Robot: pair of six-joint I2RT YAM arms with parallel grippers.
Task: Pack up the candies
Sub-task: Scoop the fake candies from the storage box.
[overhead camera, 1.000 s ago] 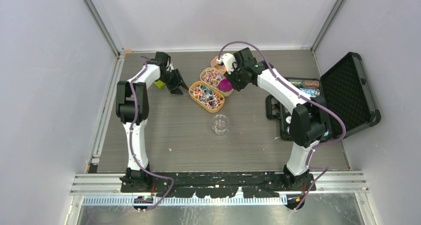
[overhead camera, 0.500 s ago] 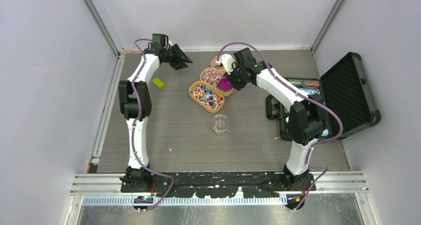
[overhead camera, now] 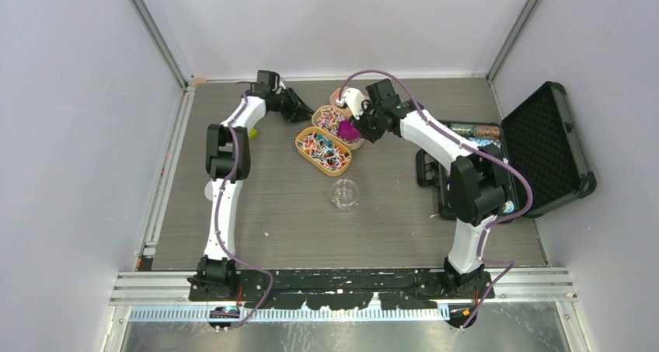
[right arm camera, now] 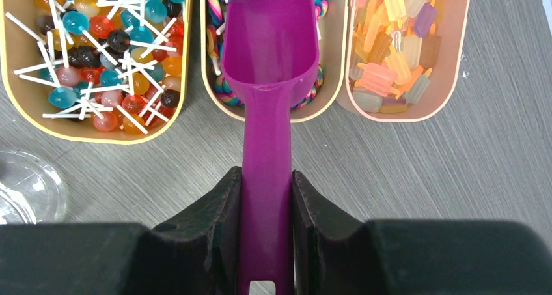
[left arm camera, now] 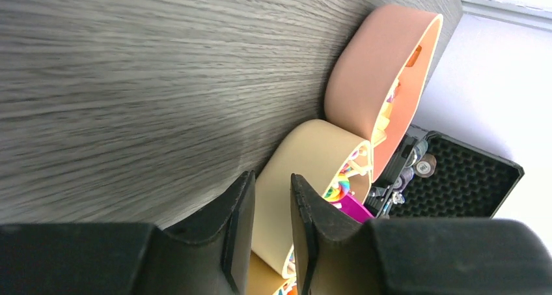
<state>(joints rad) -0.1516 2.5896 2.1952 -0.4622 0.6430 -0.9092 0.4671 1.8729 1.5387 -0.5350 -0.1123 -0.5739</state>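
Observation:
The scoop's bowl (right arm camera: 272, 40) is empty above the middle tray. My right gripper should pull the scoop back, lower it and push it into the swirl candies (right arm camera: 225, 90).
Three oblong trays hold the candies. The near tray (right arm camera: 19, 93) holds ball lollipops (right arm camera: 97, 54). The middle tray (right arm camera: 329, 80) holds swirl candies (right arm camera: 224, 90). The pink tray (right arm camera: 455, 54) holds pastel ice-lolly sweets (right arm camera: 390, 41). My right gripper (right arm camera: 268, 178) is shut on the handle of the magenta scoop (right arm camera: 270, 41). Its bowl looks empty and lies over the middle tray. In the top view the right gripper (overhead camera: 364, 125) and the scoop (overhead camera: 350, 131) are at the trays' right side. My left gripper (left arm camera: 272, 181) is narrowly open and empty, low beside the beige tray (left arm camera: 306, 171), at the trays' far left (overhead camera: 303, 113).
A clear plastic cup (overhead camera: 345, 193) stands nearer than the trays and also shows in the right wrist view (right arm camera: 26, 191). An open black case (overhead camera: 544, 142) with poker chips (overhead camera: 474, 130) lies at the right. A green block (overhead camera: 252, 133) peeks out beside the left arm.
My left arm has swung away from the green block, up toward the back wall, then right to the trays. My right gripper with the scoop has shifted slightly left over the middle tray.

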